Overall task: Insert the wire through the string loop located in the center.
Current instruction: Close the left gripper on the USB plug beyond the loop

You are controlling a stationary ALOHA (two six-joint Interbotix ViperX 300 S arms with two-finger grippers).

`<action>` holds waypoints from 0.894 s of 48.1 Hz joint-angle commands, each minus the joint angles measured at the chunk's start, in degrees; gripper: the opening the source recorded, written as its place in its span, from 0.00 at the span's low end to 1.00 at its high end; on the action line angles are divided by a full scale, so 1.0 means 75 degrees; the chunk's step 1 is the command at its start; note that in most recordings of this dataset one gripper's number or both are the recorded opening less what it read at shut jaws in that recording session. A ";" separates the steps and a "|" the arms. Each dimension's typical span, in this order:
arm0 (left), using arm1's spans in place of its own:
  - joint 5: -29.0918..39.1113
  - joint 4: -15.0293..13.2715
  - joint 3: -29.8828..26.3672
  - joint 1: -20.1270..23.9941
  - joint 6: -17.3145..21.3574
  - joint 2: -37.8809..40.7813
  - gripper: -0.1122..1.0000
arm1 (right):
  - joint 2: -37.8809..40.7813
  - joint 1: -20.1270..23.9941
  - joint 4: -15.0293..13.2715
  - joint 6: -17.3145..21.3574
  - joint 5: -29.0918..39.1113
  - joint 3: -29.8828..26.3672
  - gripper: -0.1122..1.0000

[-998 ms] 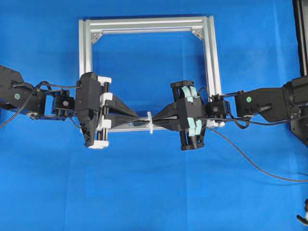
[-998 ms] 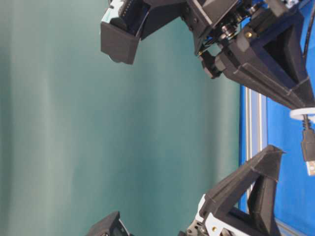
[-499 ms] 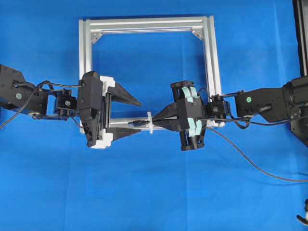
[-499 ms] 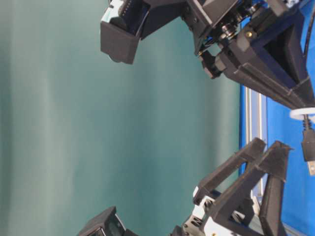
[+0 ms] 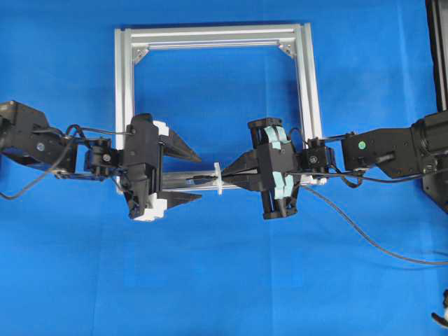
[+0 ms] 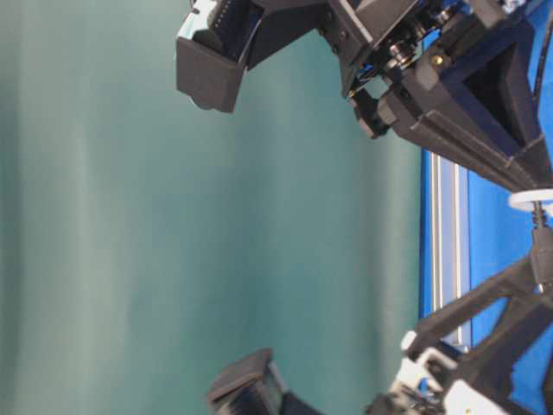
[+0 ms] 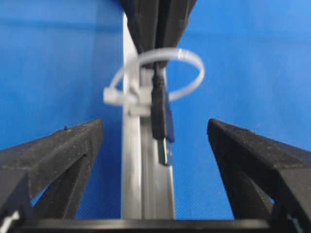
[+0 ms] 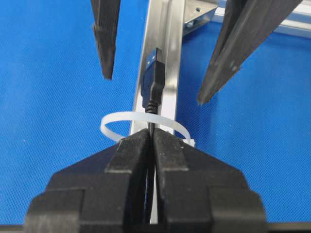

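Note:
I expect the dark wire to slide through and leave the white string loop standing when I pull the plug [image 5: 200,180], because slack wire [image 5: 355,227] trails across the blue mat.
The white string loop [image 5: 218,179] stands upright on the near bar of the silver frame [image 5: 210,33]. The dark wire [image 5: 364,238] passes through it, and its plug tip [image 7: 160,116] pokes out on the left side of the loop [image 7: 192,73]. My right gripper [image 5: 227,178] is shut on the wire just behind the loop [image 8: 114,119], fingertips pressed together [image 8: 151,133], with the plug [image 8: 152,82] beyond them. My left gripper [image 5: 201,173] stands wide open, one finger on each side of the plug without touching it [image 7: 154,127].
The wire trails from the right gripper across the blue mat to the right edge. The frame's corner brackets [image 5: 140,54] sit at the far corners. A black stand [image 5: 437,49] rises at the right edge.
My left gripper has opened wide and moved in around the plug tip, and its arm has shifted slightly. The right gripper has stayed shut on the wire at the loop.

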 commanded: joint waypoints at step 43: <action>-0.0246 0.0023 -0.0188 -0.0035 -0.0047 -0.0023 0.93 | -0.0094 0.0000 0.0012 0.0000 -0.0059 -0.0070 0.08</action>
